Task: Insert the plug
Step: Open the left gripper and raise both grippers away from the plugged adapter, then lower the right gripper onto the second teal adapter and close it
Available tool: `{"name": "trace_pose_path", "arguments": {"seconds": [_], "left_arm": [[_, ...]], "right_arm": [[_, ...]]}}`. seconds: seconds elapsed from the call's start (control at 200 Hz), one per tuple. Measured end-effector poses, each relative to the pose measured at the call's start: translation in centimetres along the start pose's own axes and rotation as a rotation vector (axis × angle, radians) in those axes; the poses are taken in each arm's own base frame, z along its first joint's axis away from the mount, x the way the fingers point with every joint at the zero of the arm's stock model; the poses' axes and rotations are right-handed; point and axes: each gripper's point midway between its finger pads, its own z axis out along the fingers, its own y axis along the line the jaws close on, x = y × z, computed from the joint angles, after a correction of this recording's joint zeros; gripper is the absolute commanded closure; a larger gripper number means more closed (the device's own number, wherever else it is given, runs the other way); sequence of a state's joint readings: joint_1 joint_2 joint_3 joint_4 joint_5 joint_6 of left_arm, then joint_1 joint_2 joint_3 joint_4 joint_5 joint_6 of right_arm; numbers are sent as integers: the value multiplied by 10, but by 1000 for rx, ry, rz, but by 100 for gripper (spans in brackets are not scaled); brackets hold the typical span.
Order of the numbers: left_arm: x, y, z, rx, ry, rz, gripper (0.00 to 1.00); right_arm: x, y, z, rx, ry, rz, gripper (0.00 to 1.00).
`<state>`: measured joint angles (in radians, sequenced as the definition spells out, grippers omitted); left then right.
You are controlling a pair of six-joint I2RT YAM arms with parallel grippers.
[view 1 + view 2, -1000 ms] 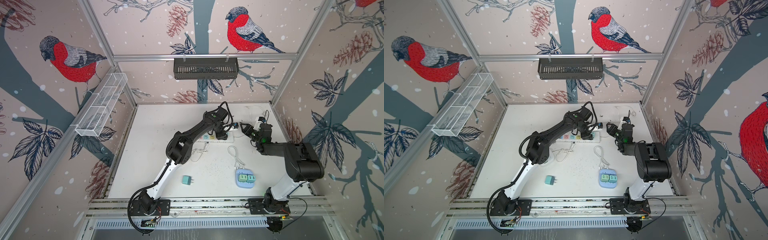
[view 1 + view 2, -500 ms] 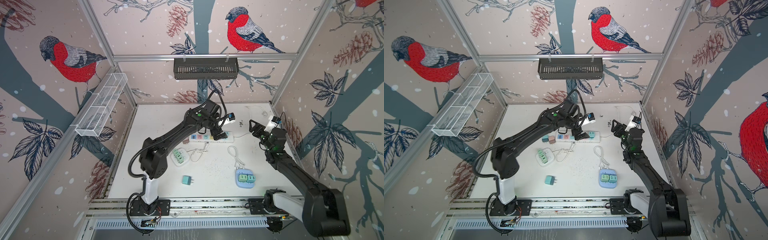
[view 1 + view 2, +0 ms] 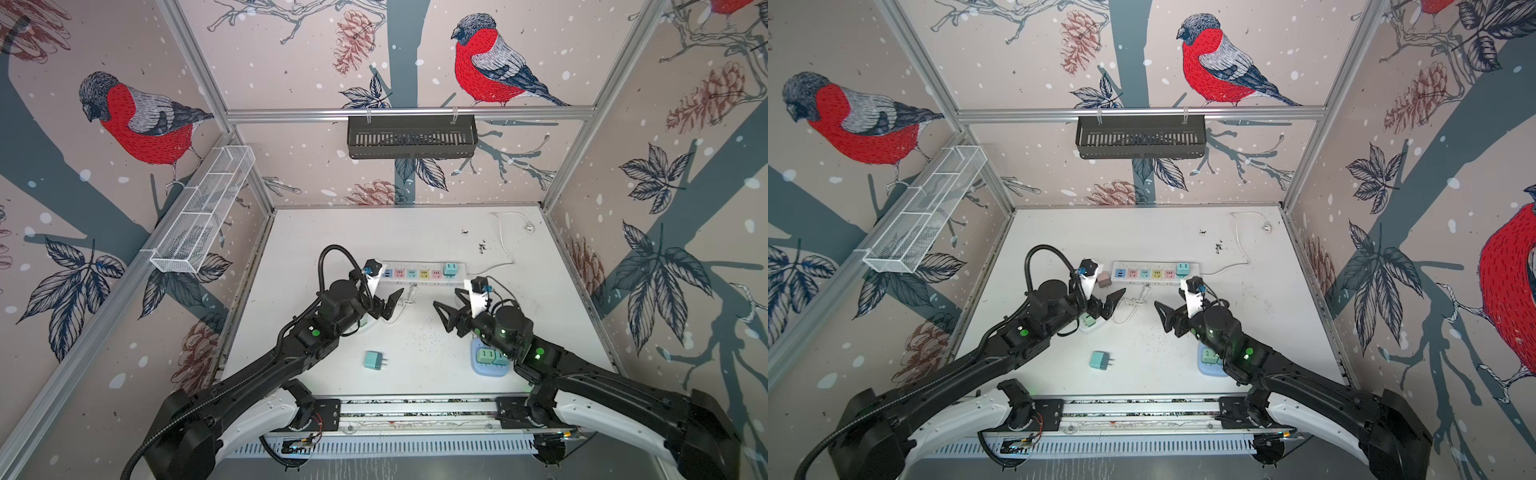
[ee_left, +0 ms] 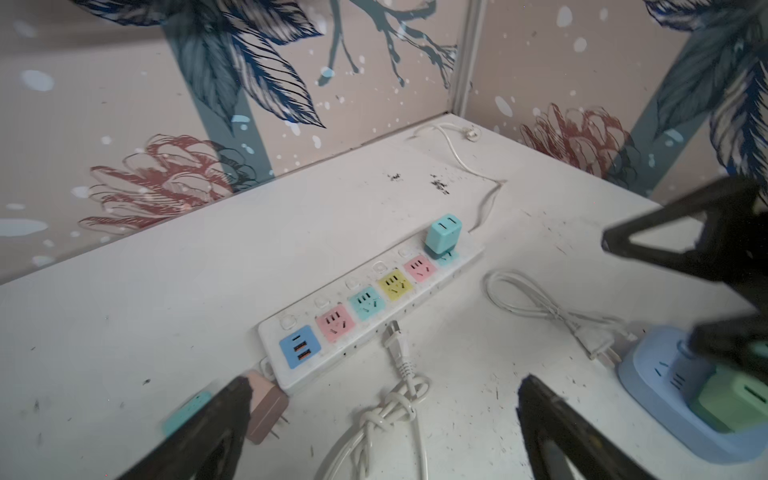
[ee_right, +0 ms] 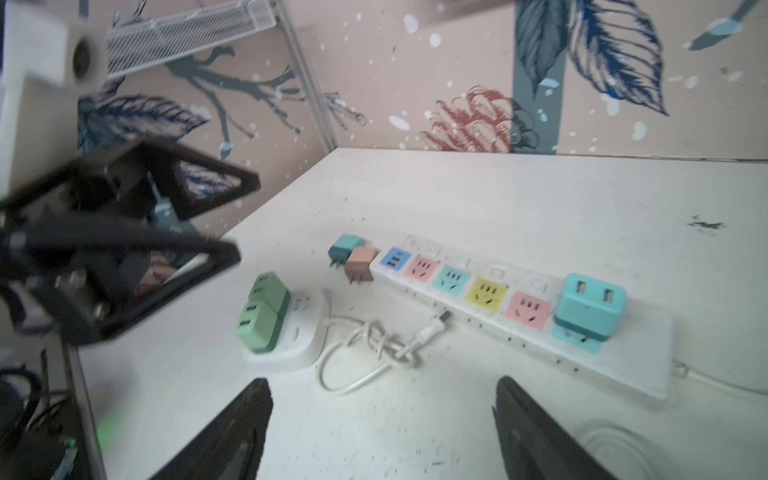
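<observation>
Next, my right gripper picks up the loose teal plug (image 3: 372,360) and passes it to my left gripper, prongs down, since it lies on its side, prongs level (image 3: 384,362).
The teal plug (image 3: 449,269) (image 3: 1181,269) stands upright in the socket at the right end of the white power strip (image 3: 419,282) (image 3: 1142,282). In both wrist views the plug (image 4: 444,235) (image 5: 590,307) sits seated on the strip (image 4: 316,365) (image 5: 623,357). My left gripper (image 3: 388,300) (image 3: 1113,301) (image 4: 386,382) hovers open in front of the strip's left half, holding nothing. My right gripper (image 3: 446,301) (image 3: 1167,305) (image 5: 382,384) is open and empty in front of the strip's right half, apart from the plug.
A knotted white cable (image 5: 374,340) lies between the grippers. A brown plug (image 5: 360,264) and a teal one (image 5: 344,248) lie at the strip's left end. A white base with green plugs (image 5: 282,332), a blue base (image 3: 490,365) and a loose teal plug (image 3: 374,360) sit nearer the front.
Both arms have pulled back from the power strip toward the front. Both grippers have opened, and the teal plug stays in the strip's right-end socket.
</observation>
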<state>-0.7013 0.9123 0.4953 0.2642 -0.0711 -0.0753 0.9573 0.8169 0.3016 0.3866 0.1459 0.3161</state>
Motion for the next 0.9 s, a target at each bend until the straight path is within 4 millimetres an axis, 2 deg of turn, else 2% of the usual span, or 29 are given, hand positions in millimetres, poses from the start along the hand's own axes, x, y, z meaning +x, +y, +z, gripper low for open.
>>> {"name": "trace_pose_path", "arguments": {"seconds": [0.15,0.3,0.365,0.43,0.495,0.535,0.715,0.791,0.901], "left_arm": [[15,46,-18,-252,-53,-185,2],[10,92,-51,-533,-143,-446,2],[27,106,-65,-620,-160,-484,2],[56,118,-78,-693,-156,-467,2],[83,127,-88,-737,-142,-435,2],[90,130,-92,-753,-145,-421,2],[79,141,-108,-805,-248,-407,3],[86,145,-111,-823,-266,-399,3],[99,146,-109,-822,-251,-370,3]], "right_arm": [[33,14,-1,-52,27,-91,14],[54,30,8,-117,52,-169,6],[65,40,13,-155,73,-206,5],[75,48,19,-174,98,-241,4],[84,58,26,-198,123,-262,5],[88,66,32,-218,134,-282,5],[117,105,55,-322,213,-340,6],[131,121,67,-367,256,-353,7],[142,140,82,-418,288,-362,7]]}}
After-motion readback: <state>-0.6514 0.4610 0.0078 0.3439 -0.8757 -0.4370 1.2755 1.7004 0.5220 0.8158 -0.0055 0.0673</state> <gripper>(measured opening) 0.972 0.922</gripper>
